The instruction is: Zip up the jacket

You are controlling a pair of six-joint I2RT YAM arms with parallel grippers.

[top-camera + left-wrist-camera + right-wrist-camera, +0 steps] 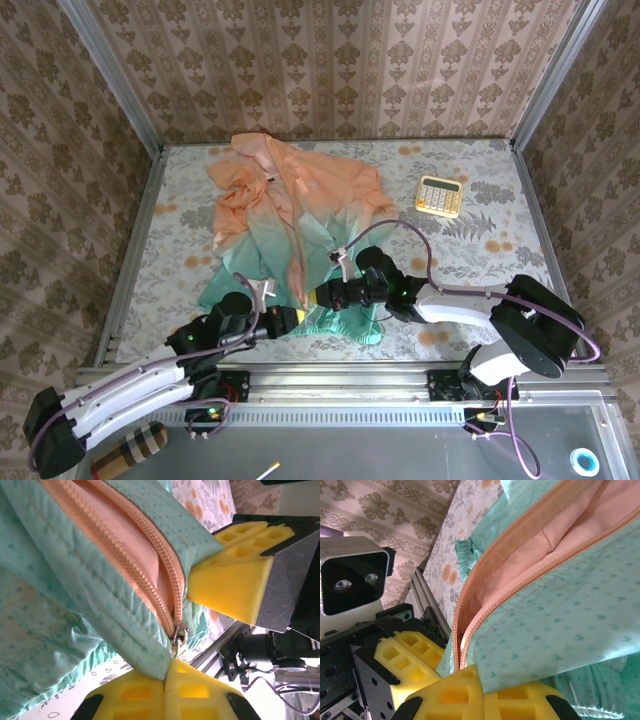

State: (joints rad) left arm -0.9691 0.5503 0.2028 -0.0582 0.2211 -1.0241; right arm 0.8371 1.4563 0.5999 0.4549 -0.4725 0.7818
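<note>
I need to let go of the front panel's corner with my right gripper and take the slider's pull tab with it before I zip up, while my left gripper steadies the hem by the slider.
The jacket lies spread on the table, peach at the far end and mint green at the near hem. Its front is open, with the peach lining showing between the zipper rows. My left gripper is shut on the mint hem edge, right beside the metal zipper slider at the zipper's bottom. My right gripper is shut on the hem corner of the other front panel, next to its zipper teeth. In the top view both grippers, left and right, meet at the hem, almost touching.
A yellow calculator lies at the table's back right. The metal rail of the table's near edge runs just in front of the grippers. A striped roll lies below the table edge at the left. Patterned walls close in three sides.
</note>
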